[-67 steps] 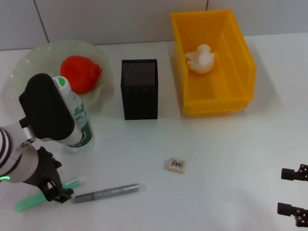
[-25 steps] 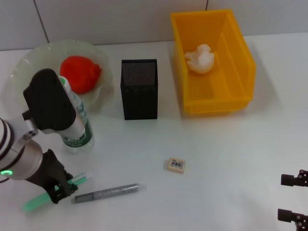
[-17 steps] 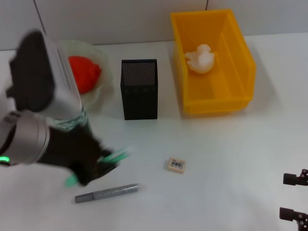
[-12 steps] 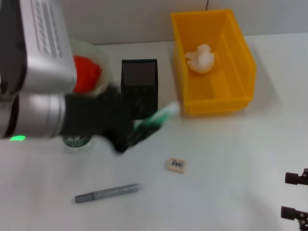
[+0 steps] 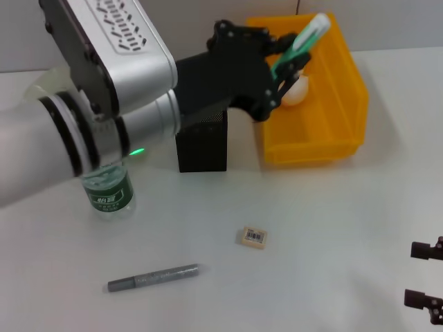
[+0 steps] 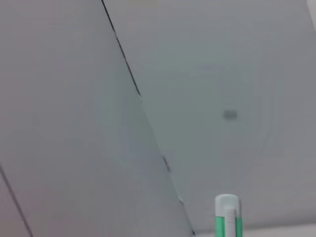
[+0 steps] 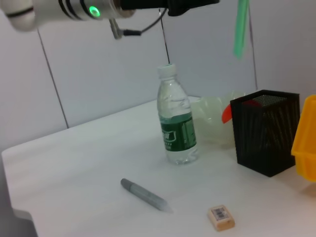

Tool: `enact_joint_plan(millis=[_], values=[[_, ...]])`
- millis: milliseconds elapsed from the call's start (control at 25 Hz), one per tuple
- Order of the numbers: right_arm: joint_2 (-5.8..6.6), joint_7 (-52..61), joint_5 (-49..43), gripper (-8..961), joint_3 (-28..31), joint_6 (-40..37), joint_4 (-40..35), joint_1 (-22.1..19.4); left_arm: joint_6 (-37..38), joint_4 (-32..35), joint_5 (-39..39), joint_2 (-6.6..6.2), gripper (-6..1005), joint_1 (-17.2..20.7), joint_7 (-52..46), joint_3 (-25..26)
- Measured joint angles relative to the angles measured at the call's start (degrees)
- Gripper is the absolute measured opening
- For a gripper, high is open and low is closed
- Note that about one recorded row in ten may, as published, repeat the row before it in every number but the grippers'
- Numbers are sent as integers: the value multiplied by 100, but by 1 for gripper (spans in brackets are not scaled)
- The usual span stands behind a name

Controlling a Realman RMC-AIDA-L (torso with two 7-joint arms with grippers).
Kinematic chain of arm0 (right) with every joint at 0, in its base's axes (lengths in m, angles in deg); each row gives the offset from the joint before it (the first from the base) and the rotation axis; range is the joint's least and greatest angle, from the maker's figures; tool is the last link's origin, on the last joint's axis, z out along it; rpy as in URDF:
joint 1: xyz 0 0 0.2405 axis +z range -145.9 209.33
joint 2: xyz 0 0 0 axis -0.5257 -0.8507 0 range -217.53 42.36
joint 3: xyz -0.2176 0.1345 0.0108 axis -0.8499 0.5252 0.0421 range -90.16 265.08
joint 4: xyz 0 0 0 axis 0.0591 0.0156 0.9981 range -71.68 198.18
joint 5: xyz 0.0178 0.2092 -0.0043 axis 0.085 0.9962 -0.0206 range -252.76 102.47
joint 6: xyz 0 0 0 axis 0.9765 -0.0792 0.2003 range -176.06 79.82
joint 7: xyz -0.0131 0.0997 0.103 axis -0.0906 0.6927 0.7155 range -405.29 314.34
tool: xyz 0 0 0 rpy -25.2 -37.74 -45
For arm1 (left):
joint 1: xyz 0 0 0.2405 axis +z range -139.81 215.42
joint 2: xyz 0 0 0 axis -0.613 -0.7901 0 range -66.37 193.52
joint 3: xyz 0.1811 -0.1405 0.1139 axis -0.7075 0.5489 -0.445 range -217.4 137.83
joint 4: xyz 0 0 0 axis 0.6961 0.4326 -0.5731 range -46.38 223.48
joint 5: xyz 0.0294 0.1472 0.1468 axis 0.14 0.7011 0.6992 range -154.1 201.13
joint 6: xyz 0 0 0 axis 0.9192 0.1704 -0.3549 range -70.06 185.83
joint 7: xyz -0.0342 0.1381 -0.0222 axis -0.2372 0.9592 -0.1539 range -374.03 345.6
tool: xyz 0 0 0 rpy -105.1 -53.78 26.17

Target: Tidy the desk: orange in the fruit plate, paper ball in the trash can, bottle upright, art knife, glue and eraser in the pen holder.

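My left gripper should keep moving the green stick to the open top until its end goes in, as it hangs upright, higher than the pen holder's rim.
My left gripper is raised high above the pen holder and the near edge of the trash can, shut on a slim green stick; whether it is the art knife or the glue I cannot tell. The stick hangs above the holder in the right wrist view. The paper ball lies in the trash can, partly hidden. The bottle stands upright. The eraser and a grey pen-shaped item lie on the table. The orange peeks from the fruit plate.
My right gripper rests open at the table's front right corner. The big silver left arm covers the back left of the desk. White table lies between the eraser and the right gripper.
The left gripper lifted the green stick off the front-left table and swung it up and right, from beside the bottle to above the pen holder. The right arm barely moved.
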Motion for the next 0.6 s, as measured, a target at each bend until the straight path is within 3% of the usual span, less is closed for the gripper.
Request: enact_joint_plan(millis=[80, 120, 200, 400, 520, 600], values=[[-1, 5, -2, 780, 32, -3, 0, 7, -209, -268, -907, 11, 191, 0, 820, -73], [-1, 11, -1, 779, 38, -5, 0, 9, -238, -546, -1828, 17, 192, -4, 1558, -99], [-1, 11, 0, 779, 38, -6, 0, 12, -177, -820, -2633, 16, 193, -16, 2183, -113], [-10, 14, 11, 779, 40, -6, 0, 27, 403, -2064, -5159, 18, 193, -164, 4617, -237], [-10, 19, 9, 779, 40, -6, 0, 38, 836, -2799, -6225, 18, 193, -343, 5595, -388], [-11, 34, 3, 779, 40, -6, 0, 46, 903, -3008, -6491, 18, 192, -421, 5862, -467]])
